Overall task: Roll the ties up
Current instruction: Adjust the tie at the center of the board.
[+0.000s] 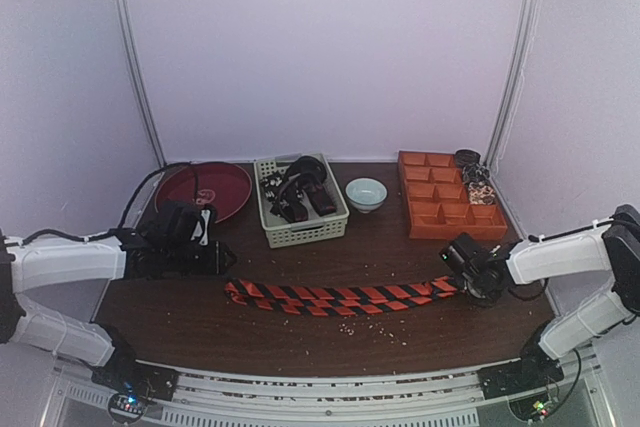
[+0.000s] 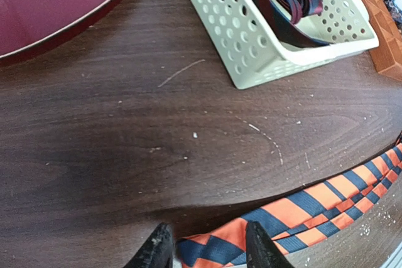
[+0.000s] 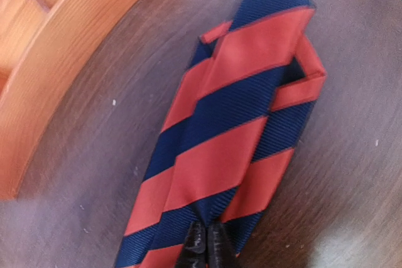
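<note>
Next, I leave the tie's end with my right gripper and pinch the back layer midway (image 1: 325, 293) before rolling, since the tie's two layers (image 1: 335, 301) lie side-by-side along its middle.
An orange-red and dark-striped tie (image 1: 340, 297) lies stretched across the table's front, doubled over on itself. My left gripper (image 1: 218, 259) is at its left end. In the left wrist view that gripper (image 2: 207, 252) is open, its fingers standing either side of the tie's end (image 2: 314, 205). My right gripper (image 1: 456, 281) is at the right end. In the right wrist view the right gripper (image 3: 207, 249) is shut, its tips pinching a pucker of the tie (image 3: 239, 123). More dark ties (image 1: 300, 192) lie coiled in the basket (image 2: 251, 61).
A pale perforated basket (image 1: 300, 237) stands at the back centre, with a dark red plate (image 1: 200, 192) to its left. A small pale bowl (image 1: 366, 193) and an orange compartment tray (image 1: 445, 209) stand to its right. Small pale crumbs dot the table near the tie.
</note>
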